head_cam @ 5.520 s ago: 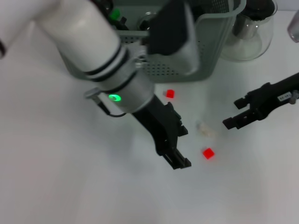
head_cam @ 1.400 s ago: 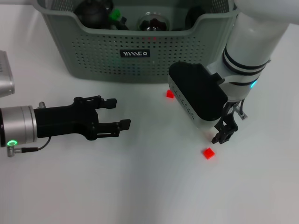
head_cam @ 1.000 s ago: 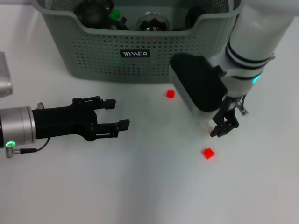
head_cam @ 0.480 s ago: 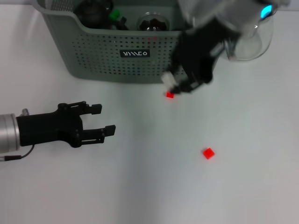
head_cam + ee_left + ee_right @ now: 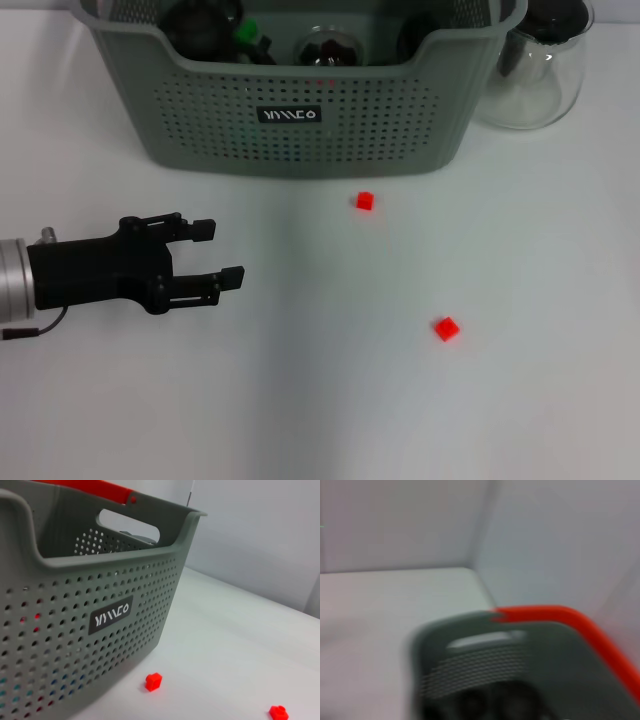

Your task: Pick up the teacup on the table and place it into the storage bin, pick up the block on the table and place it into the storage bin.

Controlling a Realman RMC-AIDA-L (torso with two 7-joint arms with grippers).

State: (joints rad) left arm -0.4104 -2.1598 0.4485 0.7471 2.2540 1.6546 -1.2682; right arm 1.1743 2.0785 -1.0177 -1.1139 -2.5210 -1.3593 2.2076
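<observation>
The right gripper stays above the storage bin's opening (image 5: 580,672), which lies clear below it, until it lets go into the bin's middle (image 5: 328,48).
The grey-green storage bin (image 5: 350,130) (image 5: 75,645) (image 5: 485,680) stands at the table's far side, its black label facing me. Two small red blocks lie on the white table: one just in front of the bin (image 5: 365,201) (image 5: 154,681), one nearer me to the right (image 5: 446,328) (image 5: 278,712). My left gripper (image 5: 218,252) hovers open and empty at the left, well apart from both blocks. No teacup shows on the table. A round glass piece (image 5: 325,47) lies inside the bin; I cannot tell whether it is the teacup. My right gripper is out of view; its wrist camera looks down at the bin.
A clear glass teapot (image 5: 535,65) stands right of the bin. Dark items and a green piece (image 5: 245,35) lie inside the bin. A red strip (image 5: 100,487) (image 5: 570,617) runs along the bin's far rim.
My right arm rose from the table with a small pale item, swung toward the bin and left the head view. My left gripper drew back well to the left.
</observation>
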